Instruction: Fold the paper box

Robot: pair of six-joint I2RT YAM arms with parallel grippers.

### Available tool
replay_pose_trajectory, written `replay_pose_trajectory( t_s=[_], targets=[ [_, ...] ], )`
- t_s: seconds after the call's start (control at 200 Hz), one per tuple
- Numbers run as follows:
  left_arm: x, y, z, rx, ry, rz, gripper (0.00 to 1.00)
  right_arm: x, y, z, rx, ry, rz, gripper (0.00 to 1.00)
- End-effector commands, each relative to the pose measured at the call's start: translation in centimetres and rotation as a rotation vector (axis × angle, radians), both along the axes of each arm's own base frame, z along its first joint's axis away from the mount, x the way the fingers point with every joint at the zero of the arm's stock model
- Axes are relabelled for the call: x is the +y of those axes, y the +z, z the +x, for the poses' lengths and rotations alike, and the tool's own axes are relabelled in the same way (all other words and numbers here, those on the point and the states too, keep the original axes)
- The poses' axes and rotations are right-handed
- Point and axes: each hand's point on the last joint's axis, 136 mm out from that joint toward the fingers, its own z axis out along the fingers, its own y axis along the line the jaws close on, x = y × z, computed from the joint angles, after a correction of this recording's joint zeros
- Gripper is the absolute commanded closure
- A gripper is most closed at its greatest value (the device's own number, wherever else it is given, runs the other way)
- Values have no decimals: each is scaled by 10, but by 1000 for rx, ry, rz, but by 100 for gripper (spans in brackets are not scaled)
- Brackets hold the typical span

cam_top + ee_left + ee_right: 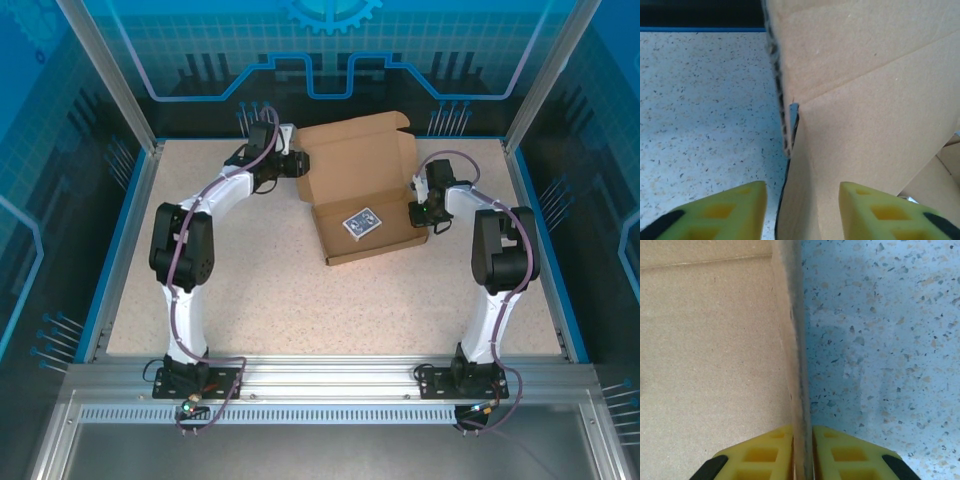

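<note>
Next, my right gripper lets go of the tray's side [797, 350] it is holding and grabs the lid's side flap [408, 152], because the lid is leaning back.
The paper box [352, 160] is brown cardboard and lies at the back middle of the table, its lid flap open and leaning toward the back. A blue-and-white card pack [361, 223] rests inside its tray. My left gripper [297, 163] is at the box's back left corner. In the left wrist view its yellow fingers [747, 205] stand apart on either side of an upright cardboard wall [860, 130], with a gap on the left side. My right gripper [420, 213] is at the tray's right wall. In the right wrist view it [803, 435] is shut on that thin wall [796, 365].
The speckled tabletop [250, 290] lies in front of and to the left of the box. A blue rim [120, 240] borders the table, aluminium posts [110, 75] stand at the back corners, and a metal rail [330, 375] carries both arm bases at the near edge.
</note>
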Motion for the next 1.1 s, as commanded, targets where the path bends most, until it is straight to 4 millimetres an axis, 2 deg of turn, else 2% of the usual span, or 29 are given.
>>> replay_pose_trajectory(
  t_s=[0.0, 0.11, 0.36, 0.465, 0.655, 0.79, 0.915, 1.016, 1.096],
  targets=[
    [-4, 6, 2, 0, -39, -15, 67, -2, -4, -3, 15, -12, 10, 83],
    [-4, 7, 1, -11, -56, 3, 78, -2, -4, -2, 15, -12, 12, 83],
    [-8, 19, -1, -97, -147, 68, 87, -1, -1, -3, 9, -11, 13, 83],
    [-9, 21, -4, -134, -202, 123, 90, 0, 8, -3, -17, -8, 14, 76],
    [-11, 29, -10, -207, -301, 204, 92, 3, 53, 2, -161, -12, 12, 60],
    [-18, 36, -13, -252, -372, 216, 92, 10, 92, 6, -290, -12, 42, 54],
    [-23, 41, -13, -270, -406, 215, 92, 7, 123, 15, -402, -12, 44, 49],
    [-23, 41, -11, -267, -404, 212, 92, -1, 136, 26, -437, -20, 49, 44],
    [-23, 42, -12, -264, -397, 204, 92, -5, 137, 34, -430, -18, 74, 43]
  ],
)
